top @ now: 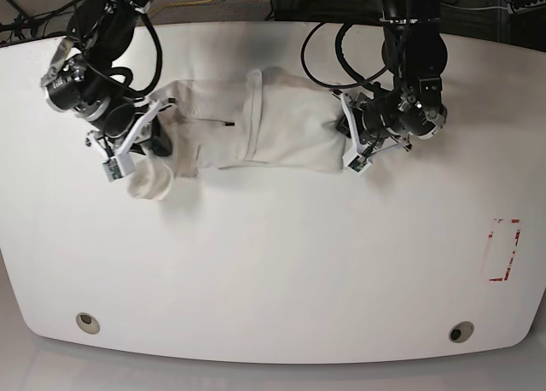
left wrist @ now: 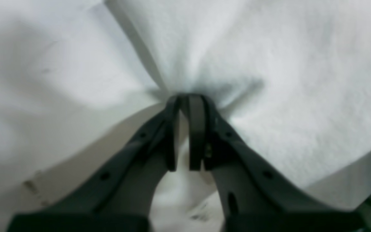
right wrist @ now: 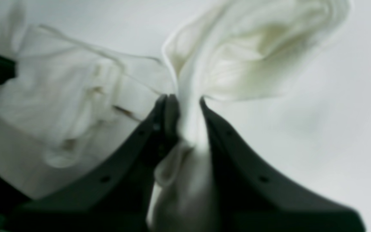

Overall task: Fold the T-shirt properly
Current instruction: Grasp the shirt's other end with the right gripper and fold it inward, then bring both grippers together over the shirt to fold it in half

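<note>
The T-shirt's opposite edge (top: 330, 148) is in my left gripper, so my right gripper goes on folding the bunched end over the T-shirt's middle (top: 281, 128) before it lets go of it near that edge.
The white T-shirt (top: 281, 126) lies stretched sideways across the far half of the table, plain side up; its print is hidden. A small dark mark (top: 229, 123) shows near its middle. My left gripper (top: 345, 148) is at the shirt's right edge in the base view. In the left wrist view it (left wrist: 188, 98) is shut on a pinch of the white cloth (left wrist: 269, 80). My right gripper (top: 136, 156) is at the shirt's left end. In the right wrist view it (right wrist: 185, 103) is shut on a bunched fold of the shirt (right wrist: 243, 51), which hangs as a rounded lump (top: 150, 179).
The white table (top: 273, 263) has a red-marked patch (top: 503, 250) at the right and two round holes (top: 86, 322) (top: 461, 332) near the front edge. Cables loop behind both arms at the back edge.
</note>
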Motion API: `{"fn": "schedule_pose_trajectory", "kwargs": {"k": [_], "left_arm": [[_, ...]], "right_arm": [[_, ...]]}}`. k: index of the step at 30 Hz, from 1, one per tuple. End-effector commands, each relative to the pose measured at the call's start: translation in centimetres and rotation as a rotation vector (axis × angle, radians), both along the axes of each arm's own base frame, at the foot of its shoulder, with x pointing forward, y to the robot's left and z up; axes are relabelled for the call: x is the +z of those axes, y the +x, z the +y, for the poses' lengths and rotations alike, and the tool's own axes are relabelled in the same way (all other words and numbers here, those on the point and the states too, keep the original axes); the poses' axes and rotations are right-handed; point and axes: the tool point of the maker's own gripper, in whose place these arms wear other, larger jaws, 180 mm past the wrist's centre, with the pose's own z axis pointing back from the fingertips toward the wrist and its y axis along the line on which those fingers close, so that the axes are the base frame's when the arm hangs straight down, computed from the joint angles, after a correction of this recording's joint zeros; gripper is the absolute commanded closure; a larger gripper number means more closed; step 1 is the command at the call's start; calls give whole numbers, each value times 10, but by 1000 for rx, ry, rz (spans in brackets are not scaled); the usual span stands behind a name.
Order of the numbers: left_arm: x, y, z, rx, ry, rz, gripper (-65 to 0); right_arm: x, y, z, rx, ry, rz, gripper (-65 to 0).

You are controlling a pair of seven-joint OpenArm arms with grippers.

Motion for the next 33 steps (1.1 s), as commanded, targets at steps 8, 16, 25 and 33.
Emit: {"fn": "schedule_pose_trajectory", "kwargs": {"k": [8,16,25,33], "left_arm": [[11,10,-11,-3,-40,-38,-36],[8,10,-9,1,-41,-31,-36],[10,12,-13,3,-60,-48,-36],[11,13,-13,2,-62,-52,-36]], "right_arm": [[26,5,98,191,243,-90,0],[34,-1,147,287,324,-90,0],[24,-7,177,355,383,-38,0],[24,-7,201,400,452,-41,0]]}}
